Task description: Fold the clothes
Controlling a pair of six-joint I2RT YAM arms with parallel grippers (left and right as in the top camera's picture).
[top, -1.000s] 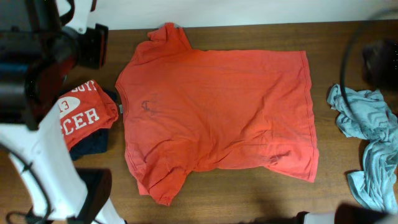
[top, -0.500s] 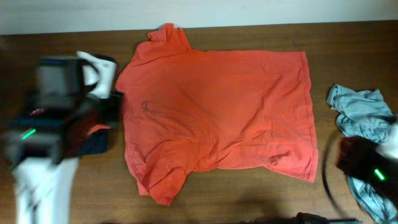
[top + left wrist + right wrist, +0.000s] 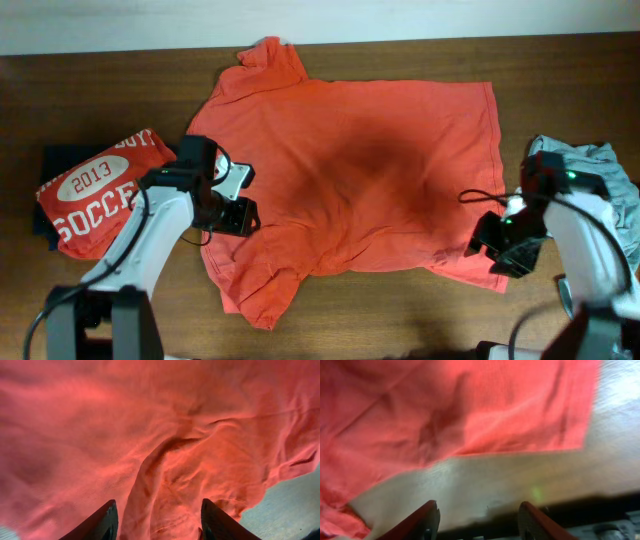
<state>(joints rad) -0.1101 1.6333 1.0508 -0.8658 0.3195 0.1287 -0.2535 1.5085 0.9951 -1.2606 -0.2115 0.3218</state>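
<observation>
The T-shirt's wrinkled lower edge [image 3: 452, 273] is still ahead of my right gripper's fingers, which are above wood. Next, I move onto the T-shirt's hem corner [image 3: 500, 286] and pull the cloth straight.
A large orange-red T-shirt [image 3: 350, 170] lies spread flat mid-table, collar to the left and hem to the right. My left gripper [image 3: 232, 212] hovers over its left part, near the lower shoulder. In the left wrist view it [image 3: 159, 527] is open, with a raised crease of orange cloth [image 3: 150, 475] between the fingers. My right gripper [image 3: 497, 245] is at the shirt's lower right hem corner. In the right wrist view it [image 3: 479, 525] is open over bare wood, just short of the hem [image 3: 520, 450].
A folded orange-red shirt with white SOCCER lettering [image 3: 90, 195] lies at the left on a dark garment whose edge [image 3: 52, 158] shows. A crumpled pale grey-blue shirt [image 3: 600, 165] lies at the right edge, behind my right arm. The wooden table [image 3: 400, 310] shows along the front.
Both arms have swung down from blurred positions at the sides. The left is now at the shirt's left part and the right at its lower right corner. The spread shirt has not moved.
</observation>
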